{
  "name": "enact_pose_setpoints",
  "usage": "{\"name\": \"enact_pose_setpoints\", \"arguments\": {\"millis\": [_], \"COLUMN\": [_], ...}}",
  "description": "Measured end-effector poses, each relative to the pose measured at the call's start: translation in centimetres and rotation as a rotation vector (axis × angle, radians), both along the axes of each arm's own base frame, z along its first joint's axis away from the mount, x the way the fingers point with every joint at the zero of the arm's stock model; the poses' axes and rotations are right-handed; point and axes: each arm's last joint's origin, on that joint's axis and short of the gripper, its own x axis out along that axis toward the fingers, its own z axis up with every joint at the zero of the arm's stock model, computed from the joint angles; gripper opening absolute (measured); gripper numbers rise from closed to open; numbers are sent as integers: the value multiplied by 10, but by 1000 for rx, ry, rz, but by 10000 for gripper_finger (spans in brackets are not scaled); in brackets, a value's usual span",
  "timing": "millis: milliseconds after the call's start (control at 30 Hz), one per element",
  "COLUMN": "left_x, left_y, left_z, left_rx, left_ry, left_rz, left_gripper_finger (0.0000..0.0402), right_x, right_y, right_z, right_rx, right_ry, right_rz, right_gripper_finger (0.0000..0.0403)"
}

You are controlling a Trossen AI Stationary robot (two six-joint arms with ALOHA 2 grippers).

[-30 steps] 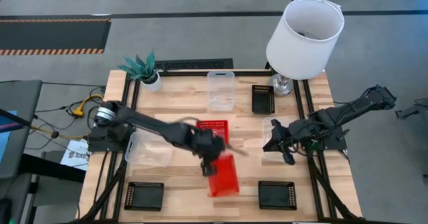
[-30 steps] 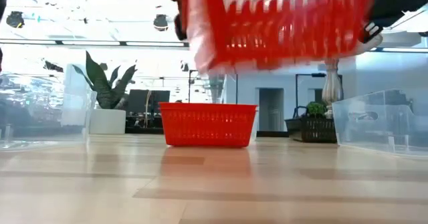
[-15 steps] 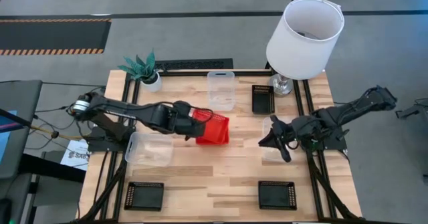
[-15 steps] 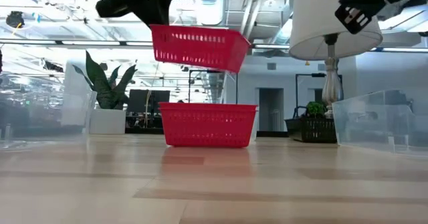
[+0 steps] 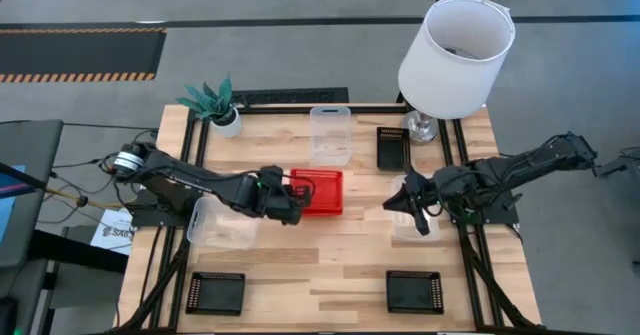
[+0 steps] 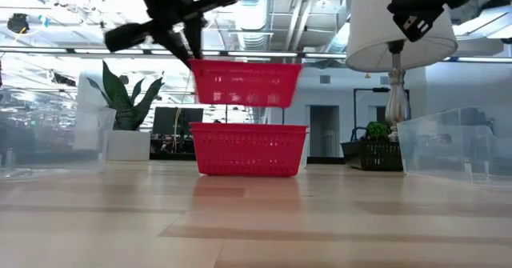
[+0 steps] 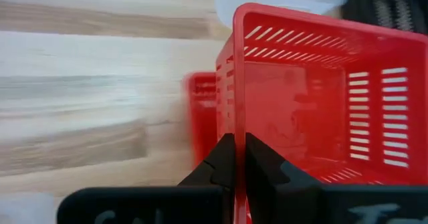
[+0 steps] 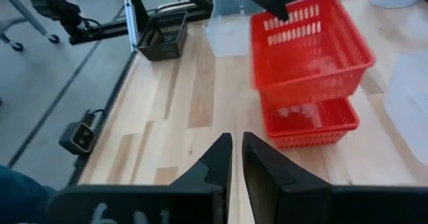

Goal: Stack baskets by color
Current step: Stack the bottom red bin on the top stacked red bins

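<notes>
The red baskets' sides (image 6: 198,90) would jam my left gripper's outer finger between them, so next I let go of the upper basket at the lower basket's rim (image 6: 202,126) and then push it down.
Two red baskets show near the table's middle. One red basket (image 6: 248,150) stands on its bottom on the table. A second red basket (image 6: 246,82) hangs level just above it, mouth up, with my left gripper (image 7: 239,160) shut on it. The left gripper (image 5: 292,201) reaches in from the table's left. At the table's right, my right gripper (image 5: 410,210) hovers over a clear basket (image 5: 402,187). In its wrist view the right gripper (image 8: 236,147) has only a narrow gap, with nothing in it. My left gripper pinches the upper red basket's side wall (image 7: 235,117) on the side toward the table's left, at the rim. One finger is inside the basket and one outside. The fingers slant down from the table's left. The basket hangs level, lifted clear above the lower red basket (image 8: 311,120).
Other clear baskets stand at the far centre (image 5: 330,135) and at the left (image 5: 222,225). Black baskets stand at the far right (image 5: 393,147), near left (image 5: 215,292) and near right (image 5: 414,291). A white lamp (image 5: 455,55) and a potted plant (image 5: 215,103) stand at the far edge.
My left gripper has carried the red basket from the table's near middle toward the far edge. It has rolled its wrist on the way. The basket has turned from tilted to level and now hangs over the other red basket.
</notes>
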Motion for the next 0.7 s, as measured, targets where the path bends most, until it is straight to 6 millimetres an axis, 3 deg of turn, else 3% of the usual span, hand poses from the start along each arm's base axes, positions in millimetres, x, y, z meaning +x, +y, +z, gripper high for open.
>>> {"name": "enact_pose_setpoints", "arguments": {"millis": [700], "left_x": [20], "left_y": [0], "left_z": [-29], "left_rx": [-50], "left_ry": [53], "left_rz": [-25], "left_gripper_finger": [0], "right_x": [1], "right_y": [-2], "right_z": [0], "right_rx": [-36], "right_ry": [-12], "right_rz": [5], "right_gripper_finger": [58]}}
